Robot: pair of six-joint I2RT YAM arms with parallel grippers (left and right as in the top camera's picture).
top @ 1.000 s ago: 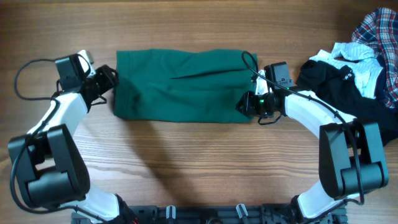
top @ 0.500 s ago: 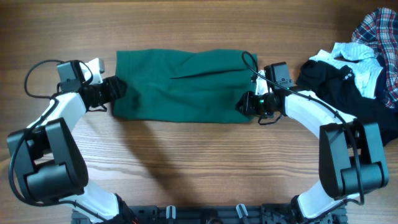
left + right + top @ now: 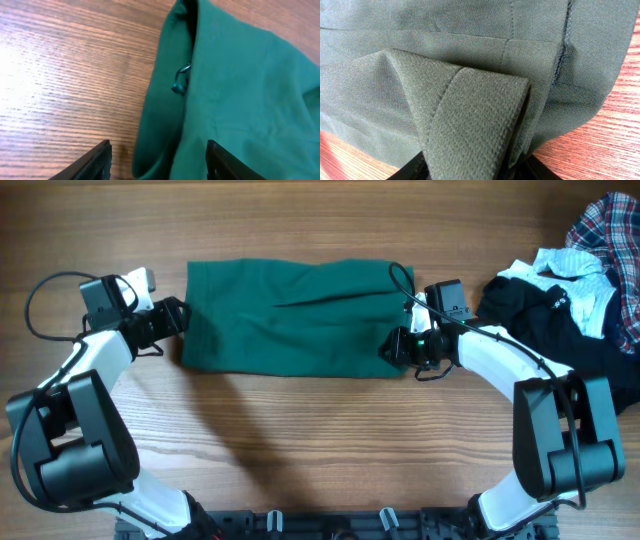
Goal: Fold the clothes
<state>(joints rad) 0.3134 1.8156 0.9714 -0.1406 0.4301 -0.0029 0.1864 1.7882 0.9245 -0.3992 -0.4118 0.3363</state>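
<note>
Only one near corner of the green garment point(image 3: 394, 370) is in my right gripper. My left gripper should close on the other near corner point(image 3: 192, 364) before lifting the garment.
A green garment point(image 3: 290, 318) lies folded flat across the middle of the table. My left gripper point(image 3: 178, 316) is open at its left edge, and in the left wrist view the fingers point(image 3: 159, 162) straddle the garment's rolled edge point(image 3: 165, 120) without closing on it. My right gripper point(image 3: 398, 347) is shut on the garment's lower right corner; the right wrist view shows a stitched fold of cloth point(image 3: 470, 125) pinched between the jaws point(image 3: 475, 167).
A pile of other clothes point(image 3: 575, 270) lies at the right: black, white and plaid pieces. The bare wooden table point(image 3: 320, 440) stretches in front of the garment.
My left gripper has moved down a little at the garment's left edge, with only a slight shift sideways. The right gripper and the garment have not moved.
</note>
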